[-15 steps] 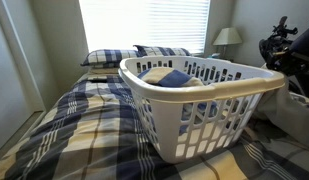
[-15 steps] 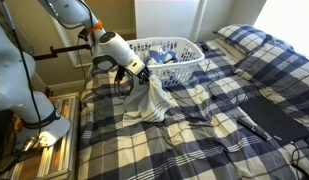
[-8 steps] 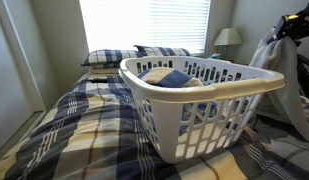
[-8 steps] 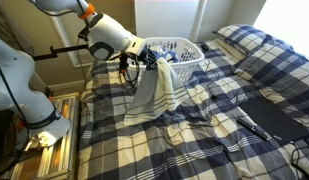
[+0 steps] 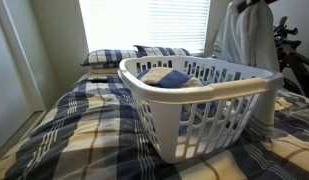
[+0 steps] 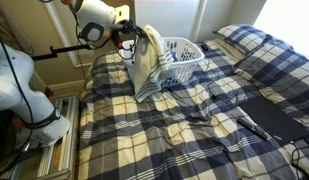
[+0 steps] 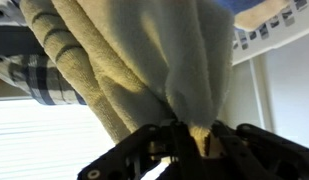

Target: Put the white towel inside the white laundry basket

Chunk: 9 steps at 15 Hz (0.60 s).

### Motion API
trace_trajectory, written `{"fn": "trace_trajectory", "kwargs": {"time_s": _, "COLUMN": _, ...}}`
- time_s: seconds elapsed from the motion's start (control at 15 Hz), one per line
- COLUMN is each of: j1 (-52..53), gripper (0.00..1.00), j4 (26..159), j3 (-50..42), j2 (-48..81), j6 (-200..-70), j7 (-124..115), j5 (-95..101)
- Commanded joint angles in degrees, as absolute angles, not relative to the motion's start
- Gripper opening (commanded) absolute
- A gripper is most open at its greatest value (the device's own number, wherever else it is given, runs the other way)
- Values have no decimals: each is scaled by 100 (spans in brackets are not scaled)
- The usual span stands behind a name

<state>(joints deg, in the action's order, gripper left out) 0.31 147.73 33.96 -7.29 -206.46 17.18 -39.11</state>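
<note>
The white towel's lower end (image 6: 145,94) hangs loose outside the basket's rim, so the robot's gripper goes on lifting the towel inward until it hangs over the blue clothes (image 5: 170,77).
The white towel (image 6: 148,66) hangs in long folds from my gripper (image 6: 135,32), which is shut on its top. It hangs in the air beside the rim of the white laundry basket (image 6: 182,55), its lower end just above the bed. In an exterior view the towel (image 5: 246,38) hangs by the basket's (image 5: 194,105) far right rim. In the wrist view the towel (image 7: 144,65) fills the middle of the frame, pinched between my jaws (image 7: 184,140). The basket holds blue clothes (image 5: 166,77).
The basket stands on a bed with a blue plaid cover (image 6: 184,130). Pillows (image 5: 134,54) lie at the head under a bright window. A lamp (image 5: 227,37) stands by the bed. A black item (image 6: 256,126) lies on the cover.
My gripper has lifted the towel off the bed and carried it up toward the basket's rim. The towel now hangs free instead of trailing on the cover.
</note>
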Motion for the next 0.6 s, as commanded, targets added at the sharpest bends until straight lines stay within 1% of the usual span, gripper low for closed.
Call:
{"fn": "trace_trajectory", "kwargs": {"time_s": 0.0, "j1": 26, "gripper": 4, "j4": 14178, "j3": 3880, "j2": -875, "j6": -20925, "j7": 2425, "j5": -4078}}
{"fn": "trace_trajectory", "kwargs": {"time_s": 0.27, "j1": 37, "gripper": 4, "j4": 13345, "j3": 4238, "j2": -672, "j6": -21285, "j7": 2802, "j5": -3670}}
{"fn": "trace_trajectory", "kwargs": {"time_s": 0.53, "j1": -7, "gripper": 4, "j4": 12500, "j3": 4278, "j2": 29, "j6": -21637, "j7": 2731, "j5": -2820}}
